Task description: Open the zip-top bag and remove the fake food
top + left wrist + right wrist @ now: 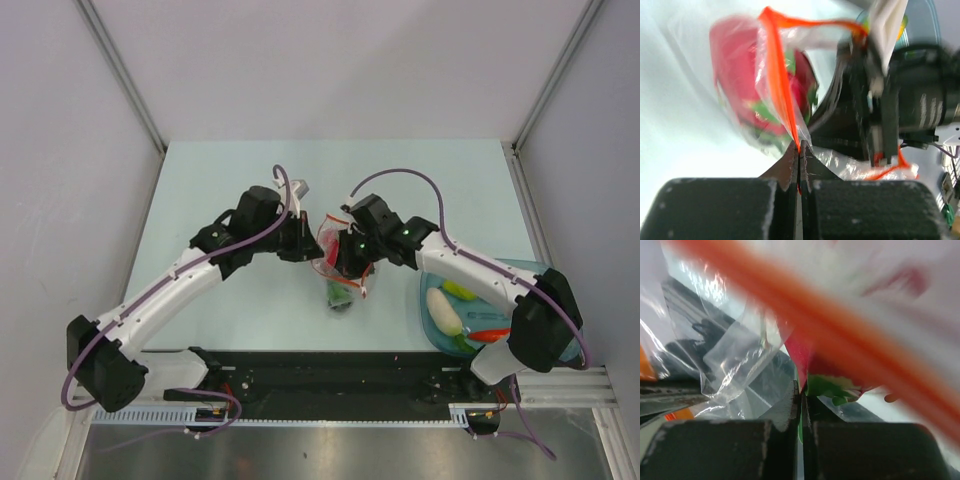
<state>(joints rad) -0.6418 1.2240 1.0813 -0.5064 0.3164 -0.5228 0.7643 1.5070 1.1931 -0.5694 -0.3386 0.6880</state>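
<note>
The bag's zip strip point(840, 347) is lying across the dragon fruit's way out, so next my right gripper needs to pull the dragon fruit past the strip, away from my left gripper point(319, 256), and clear of the bag.
The zip-top bag point(328, 240) hangs between both grippers at mid-table. My left gripper point(799, 150) is shut on its red-orange zip strip point(779, 75). The pink-red dragon fruit point(737, 70) sits inside the clear plastic. My right gripper point(801, 390) is shut at the bag's mouth, with a green leaf point(827, 386) of the dragon fruit point(802, 355) pinched between its jaws; the blurred zip strip point(830, 325) crosses close above. From the top view, the left gripper point(308, 240) and right gripper point(350, 262) flank the bag. Green pieces point(338, 295) lie at the bag's lower end; whether inside it, I cannot tell.
A teal oval tray point(540, 272) at the right front holds a white radish point(443, 310), a green fruit point(460, 290) and an orange carrot point(490, 335). The right arm's elbow hangs over it. A black rail runs along the table's near edge point(320, 365).
</note>
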